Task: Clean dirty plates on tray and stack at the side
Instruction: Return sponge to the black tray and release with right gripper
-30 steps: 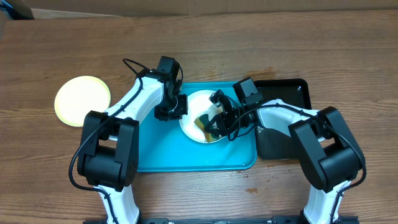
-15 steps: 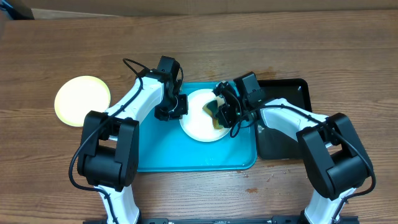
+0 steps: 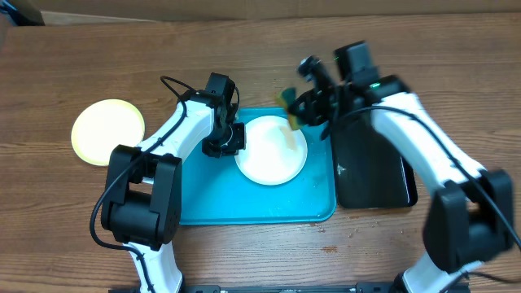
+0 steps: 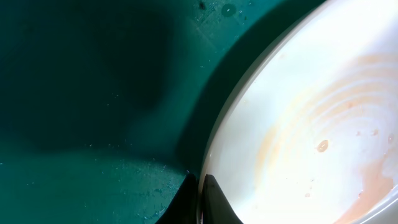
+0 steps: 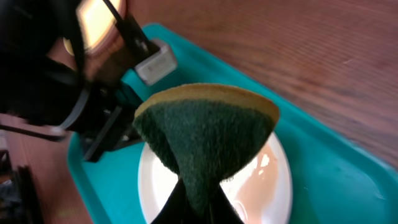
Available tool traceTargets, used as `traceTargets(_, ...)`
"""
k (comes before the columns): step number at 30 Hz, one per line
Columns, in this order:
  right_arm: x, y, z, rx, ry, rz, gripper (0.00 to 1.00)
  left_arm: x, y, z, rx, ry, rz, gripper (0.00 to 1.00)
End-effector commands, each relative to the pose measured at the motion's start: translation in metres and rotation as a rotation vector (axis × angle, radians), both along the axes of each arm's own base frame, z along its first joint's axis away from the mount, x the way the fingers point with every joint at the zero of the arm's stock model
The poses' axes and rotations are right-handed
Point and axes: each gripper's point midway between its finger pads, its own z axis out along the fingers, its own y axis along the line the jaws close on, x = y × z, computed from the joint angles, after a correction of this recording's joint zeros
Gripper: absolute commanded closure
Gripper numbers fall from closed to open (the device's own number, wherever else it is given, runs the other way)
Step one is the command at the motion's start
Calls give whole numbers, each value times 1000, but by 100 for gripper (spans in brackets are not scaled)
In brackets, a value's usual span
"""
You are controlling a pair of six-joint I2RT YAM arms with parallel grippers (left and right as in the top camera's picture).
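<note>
My right gripper carries on over the black tray (image 3: 368, 169), which has water in it, with the sponge hanging clear of the white plate, and lets go of the sponge inside the tray.
A white plate (image 3: 271, 151) with a faint orange smear lies on the cyan-blue tray (image 3: 212, 199); it fills the right of the left wrist view (image 4: 311, 124) and shows in the right wrist view (image 5: 249, 186). My left gripper (image 3: 232, 140) is shut on the plate's left rim, fingertips (image 4: 211, 202) pinching it. My right gripper (image 3: 303, 110) is shut on a green and yellow sponge (image 5: 205, 137), lifted above the tray's back right corner; the sponge also shows in the overhead view (image 3: 289, 101). A pale yellow-green plate (image 3: 107, 131) lies on the table at the left. A third plate is out of view.
A black tray (image 3: 370, 175) stands right of the cyan tray, partly under my right arm. Water droplets dot the cyan tray (image 4: 93, 93). Bare wooden table (image 3: 98, 65) lies behind and to the left.
My right gripper has lifted the sponge off the white plate and moved it back and right, above the tray's far edge. The left gripper has kept hold of the plate's rim.
</note>
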Motion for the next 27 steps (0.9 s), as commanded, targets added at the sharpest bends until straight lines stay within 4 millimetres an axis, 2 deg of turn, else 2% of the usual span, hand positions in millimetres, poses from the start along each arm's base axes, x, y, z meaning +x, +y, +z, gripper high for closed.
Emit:
traceTargets(1, 3, -34, 41, 40, -33, -66, 96, 2, -3, -1, -1, -7, -23, 96)
traceTargets(4, -6, -75, 31, 3, 87, -166, 96, 5, -4, 2, -3, -17, -23, 96)
traceTargets(8, -25, -123, 0, -125, 257, -311, 96, 17, -1, 16, 27, -49, -18, 96)
traceTargets(10, -34, -140, -17, -190, 330, -387, 96, 25, 2, 26, 47, -67, -16, 96)
traceTargets(15, -55, -164, -55, -338, 430, -499, 96, 41, 1, 59, 62, -107, -12, 96)
traceTargets(20, -72, -196, -95, -497, 502, -705, 96, 53, -2, 85, 51, -145, -11, 96)
traceTargets(27, -88, -194, -131, -496, 523, -732, 96, 53, -4, 94, 41, -144, -12, 96)
